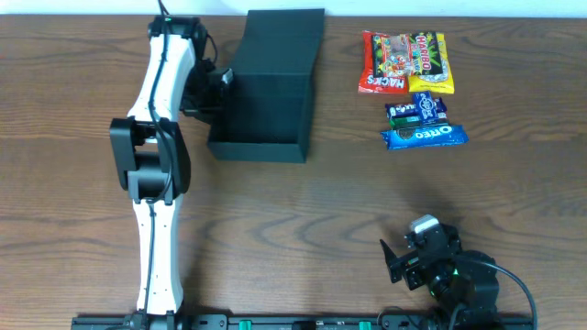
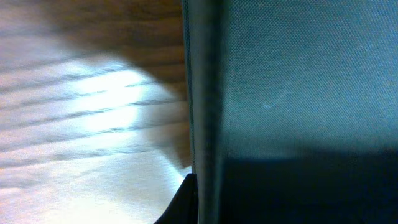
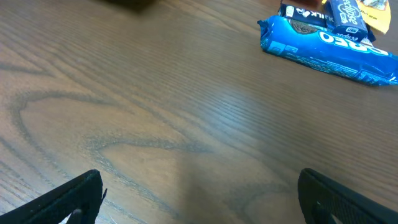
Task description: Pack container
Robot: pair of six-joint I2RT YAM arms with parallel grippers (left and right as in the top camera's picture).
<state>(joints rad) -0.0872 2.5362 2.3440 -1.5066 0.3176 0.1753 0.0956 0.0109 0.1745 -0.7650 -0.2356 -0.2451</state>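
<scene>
My left gripper should go on sliding the container toward the packets until it stands straight, before it lets go. It holds the container's side (image 1: 218,123), and open table (image 1: 345,119) lies ahead.
The container (image 1: 261,149), a dark teal-black box with its flap lid raised at the far side, stands at the back centre-left of the table. My left gripper (image 1: 223,82) is at its left wall. In the left wrist view the wall's edge (image 2: 202,93) fills the middle, and one dark finger of the left gripper (image 2: 191,202) presses against its outside; the other finger is hidden in the dark inside. My right gripper (image 1: 413,261) is open and empty low over the table at the front right; its fingers also show in the right wrist view (image 3: 199,199).
Snack packets lie at the back right: a red packet (image 1: 385,62), a yellow-black Haribo packet (image 1: 429,62), a small blue packet (image 1: 417,110) and a blue Oreo packet (image 1: 424,137). The Oreo packet (image 3: 329,46) also shows ahead of my right gripper.
</scene>
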